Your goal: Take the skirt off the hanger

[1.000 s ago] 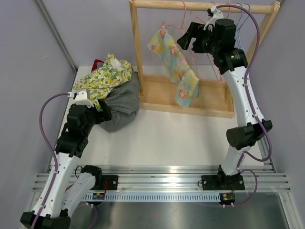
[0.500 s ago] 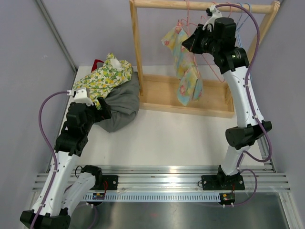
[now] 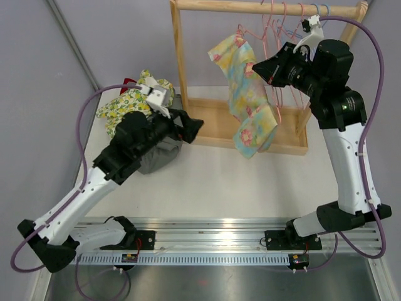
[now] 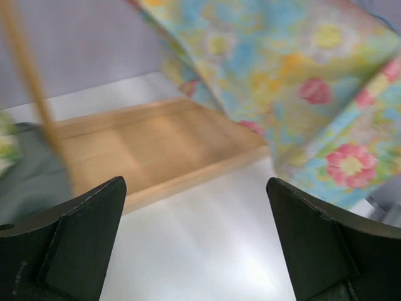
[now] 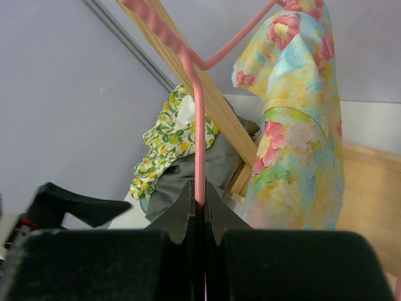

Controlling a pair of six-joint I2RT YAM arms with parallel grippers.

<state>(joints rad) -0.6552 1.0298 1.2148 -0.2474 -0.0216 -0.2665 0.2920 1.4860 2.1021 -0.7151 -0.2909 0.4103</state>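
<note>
The skirt (image 3: pixel 249 94) is draped loosely over the pink wire hanger (image 3: pixel 240 32). It will slip off and hang limp when I pull it away.
The skirt (image 3: pixel 247 100), pastel with pink and yellow flowers, hangs on a pink wire hanger (image 3: pixel 240 32) in front of the wooden rack. My right gripper (image 3: pixel 260 68) is at the skirt's upper right. In the right wrist view its jaws are shut on the hanger's pink wire (image 5: pixel 199 144), with the skirt (image 5: pixel 301 125) draped just to the right of it. My left gripper (image 3: pixel 191 127) is open, high over the table left of the skirt's hem. In the left wrist view the left gripper (image 4: pixel 194 238) holds nothing, and the skirt (image 4: pixel 301 94) hangs ahead at the upper right.
The wooden rack has a top rail (image 3: pixel 219 7), a left post (image 3: pixel 178 56) and a flat base (image 3: pixel 213 122). Several bare hangers (image 3: pixel 280 25) hang on the rail. A pile of lemon-print cloth (image 3: pixel 125 103) and grey cloth (image 3: pixel 156 157) lies left of the rack.
My right gripper shut on the hanger wire and drew back to the right, swinging the skirt with it. My left arm swung from the clothes pile toward the rack base, still open.
</note>
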